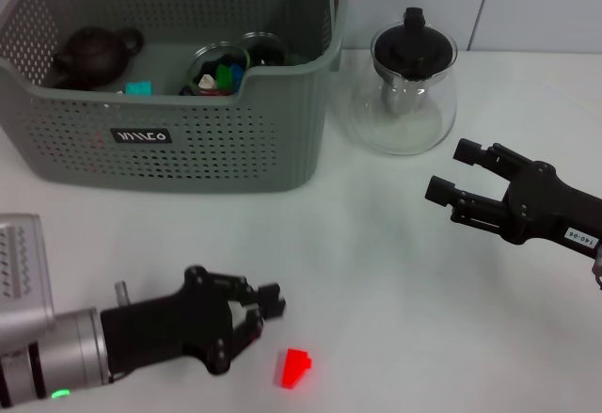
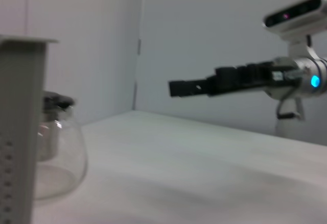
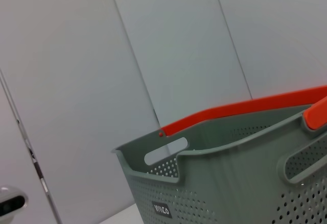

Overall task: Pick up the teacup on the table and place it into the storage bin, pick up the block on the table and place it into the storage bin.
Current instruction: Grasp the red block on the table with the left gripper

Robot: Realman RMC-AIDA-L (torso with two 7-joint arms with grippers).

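Observation:
The red block lies nearer the front edge than the left gripper's empty fingers, so the robot should open them wide and lower them around the red block.
The red block point(image 1: 293, 368) lies on the white table point(image 1: 376, 272) near the front edge. My left gripper point(image 1: 266, 311) hovers just left of and behind it, nearly closed. The grey-green storage bin point(image 1: 169, 140) stands at the back left; the right wrist view shows the bin point(image 3: 230, 183) with its orange handle. Two small glass cups point(image 1: 222, 65) sit inside the bin, and I cannot tell which is the teacup. My right gripper point(image 1: 450, 170) hangs open and empty over the right side of the table. The left wrist view also shows the right gripper point(image 2: 179, 88).
A glass teapot point(image 1: 407, 88) with a black lid stands right of the bin; the left wrist view shows the teapot point(image 2: 56, 147) too. In the bin are a dark brown teapot point(image 1: 94, 53) and a teal block point(image 1: 139, 87).

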